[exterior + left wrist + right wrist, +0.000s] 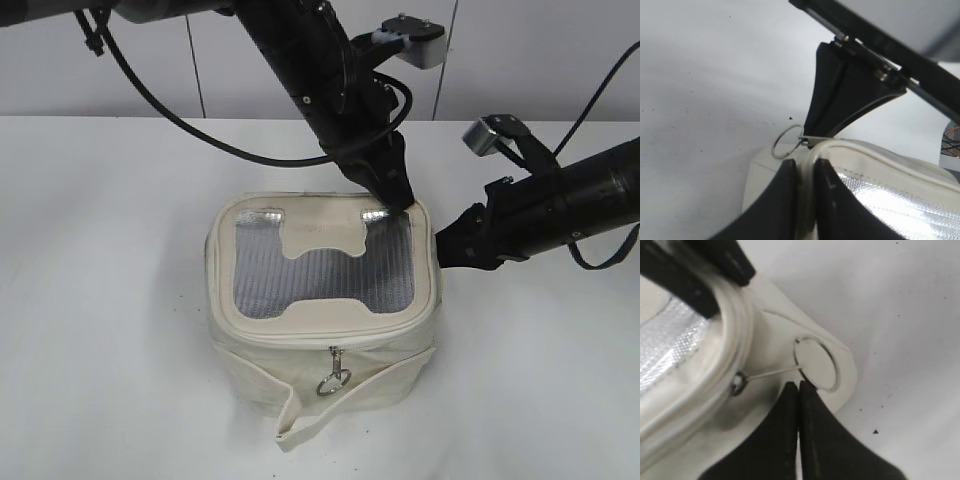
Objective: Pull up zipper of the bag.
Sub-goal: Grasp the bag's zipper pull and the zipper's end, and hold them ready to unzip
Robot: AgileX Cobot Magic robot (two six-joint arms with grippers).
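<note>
My shut right gripper meets only the near edge of the second pull's ring [813,384], so I should back off, open and bring my fingers astride the ring [818,363].
The cream bag [320,325] stands mid-table with its mesh-window lid up. The zipper track [300,343] runs round the lid's rim. One silver pull with a ring [333,378] hangs at the front. My left gripper [398,200] is at the lid's back right corner, and in the left wrist view it [806,167] is shut on the lid's rim [865,150]. My right gripper [442,245] is at the bag's right side. In the right wrist view it [799,385] is shut, its tips pinching the ring of the second pull [772,373], which also shows in the left wrist view [782,142].
The bag's loose strap [300,425] lies in front of it on the white table [100,300]. A pale wall [540,60] stands behind the table. The left arm reaches in over the table's back edge and the right arm comes from the right.
</note>
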